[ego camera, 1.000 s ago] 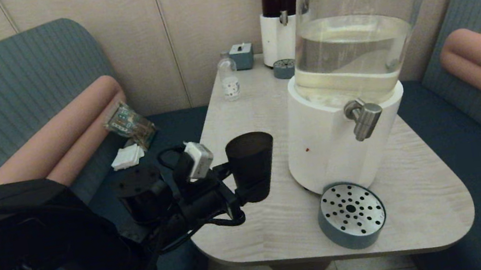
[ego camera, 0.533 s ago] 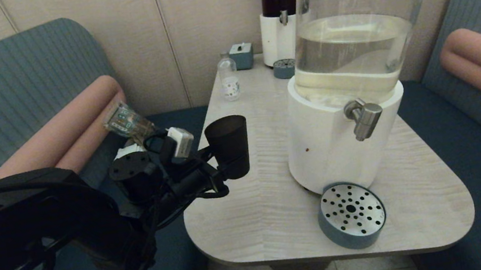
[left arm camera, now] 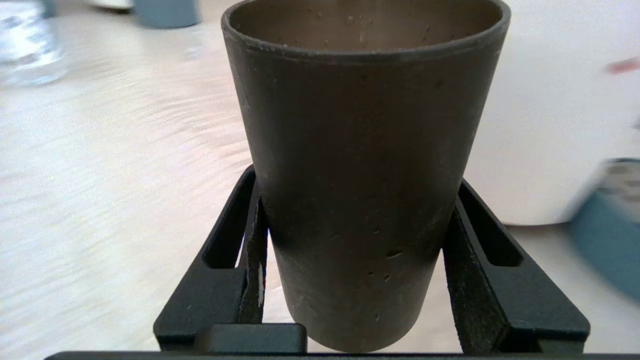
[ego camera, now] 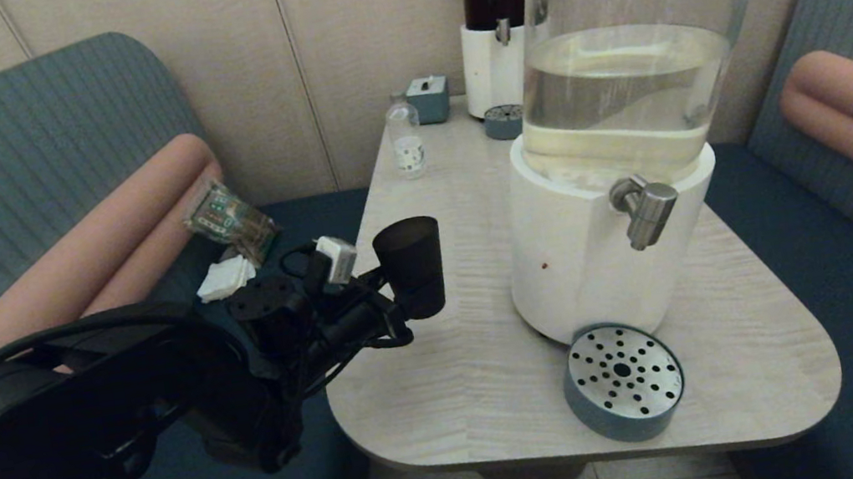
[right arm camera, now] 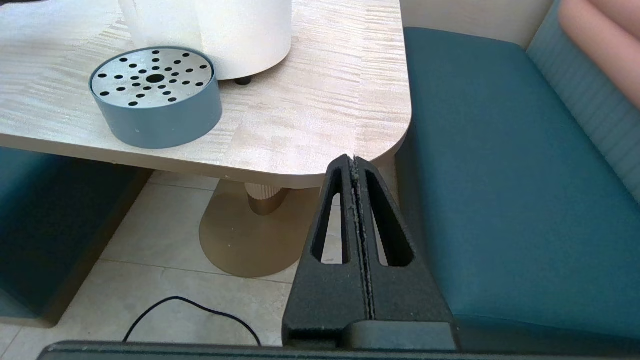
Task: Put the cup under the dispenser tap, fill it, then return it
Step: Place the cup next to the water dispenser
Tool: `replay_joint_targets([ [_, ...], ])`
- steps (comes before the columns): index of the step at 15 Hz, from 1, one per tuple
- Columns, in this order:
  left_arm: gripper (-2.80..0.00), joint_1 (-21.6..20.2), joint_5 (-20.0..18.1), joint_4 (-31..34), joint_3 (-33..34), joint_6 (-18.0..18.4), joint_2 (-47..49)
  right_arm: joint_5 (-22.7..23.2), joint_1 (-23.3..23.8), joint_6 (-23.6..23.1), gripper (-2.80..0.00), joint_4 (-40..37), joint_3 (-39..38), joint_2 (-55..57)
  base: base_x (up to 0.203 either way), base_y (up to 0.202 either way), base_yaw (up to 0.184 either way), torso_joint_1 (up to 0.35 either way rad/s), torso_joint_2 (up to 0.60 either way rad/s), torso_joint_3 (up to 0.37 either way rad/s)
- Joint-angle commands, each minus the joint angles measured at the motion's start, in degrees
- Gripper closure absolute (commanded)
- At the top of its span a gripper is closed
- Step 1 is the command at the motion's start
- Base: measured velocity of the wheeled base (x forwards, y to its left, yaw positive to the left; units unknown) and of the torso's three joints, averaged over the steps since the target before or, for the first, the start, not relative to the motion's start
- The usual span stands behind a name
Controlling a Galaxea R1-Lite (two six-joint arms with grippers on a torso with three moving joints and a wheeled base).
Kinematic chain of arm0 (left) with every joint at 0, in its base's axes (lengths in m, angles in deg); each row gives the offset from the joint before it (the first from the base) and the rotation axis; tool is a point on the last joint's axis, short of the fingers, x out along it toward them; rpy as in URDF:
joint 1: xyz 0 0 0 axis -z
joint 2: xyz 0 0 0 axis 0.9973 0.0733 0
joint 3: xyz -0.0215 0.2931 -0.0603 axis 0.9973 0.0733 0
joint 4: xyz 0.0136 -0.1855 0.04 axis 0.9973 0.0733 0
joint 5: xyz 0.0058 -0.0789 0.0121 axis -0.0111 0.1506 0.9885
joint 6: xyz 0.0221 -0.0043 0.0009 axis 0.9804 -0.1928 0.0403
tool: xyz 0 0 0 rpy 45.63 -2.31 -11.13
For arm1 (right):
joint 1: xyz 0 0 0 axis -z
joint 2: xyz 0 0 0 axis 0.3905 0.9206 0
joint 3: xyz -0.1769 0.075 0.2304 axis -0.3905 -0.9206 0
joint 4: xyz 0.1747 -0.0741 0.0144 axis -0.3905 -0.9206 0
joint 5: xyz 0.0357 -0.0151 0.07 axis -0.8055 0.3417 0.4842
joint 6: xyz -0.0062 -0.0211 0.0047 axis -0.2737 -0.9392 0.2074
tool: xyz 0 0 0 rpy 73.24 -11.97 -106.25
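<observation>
I should go on lowering with my left gripper the black cup (ego camera: 413, 263), hanging upright over open tabletop (ego camera: 426, 331) and clear of the dispenser, until the cup's base stands flat, before releasing.
The black tapered cup (ego camera: 411, 265) is upright over the left part of the table, held low on its wall by my left gripper (ego camera: 403, 310). In the left wrist view the cup (left arm camera: 365, 165) fills the gap of that gripper (left arm camera: 357, 182), one finger pressed against each side. The brushed-steel dispenser tap (ego camera: 647, 208) sticks out of the large white-based dispenser (ego camera: 591, 265), well to the right of the cup. Its round perforated drip tray (ego camera: 624, 387) lies below the tap with nothing on it. My right gripper (right arm camera: 354, 162) hangs shut and empty below the table's near right corner.
At the table's far end stand a small clear bottle (ego camera: 406, 141), a small blue box (ego camera: 428, 98), a dark-liquid dispenser (ego camera: 496, 18) and its little tray (ego camera: 504, 122). A snack packet (ego camera: 229, 217) and napkins (ego camera: 225, 280) lie on the left bench. Benches flank the table (ego camera: 484, 400).
My left gripper has carried the cup leftwards and away from the large dispenser, towards the table's left edge, then sunk slightly. The right gripper shows no earlier view.
</observation>
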Motion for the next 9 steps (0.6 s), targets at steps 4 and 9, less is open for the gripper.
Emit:
replay_joint_targets([
  [4,0.0,-1.59,-0.06,-0.48,-4.38,0.03,6.04,0.0,-0.01,0.0,0.0,0.04,-0.7,-0.09,0.0,0.0,0.0,0.0,0.0,0.0],
  [9,0.0,-1.96,2.5,-0.48,-7.77,-0.07,8.16,0.0,-0.04,0.0,0.0,0.04,-0.7,-0.09,0.0,0.0,0.0,0.0,0.0,0.0],
])
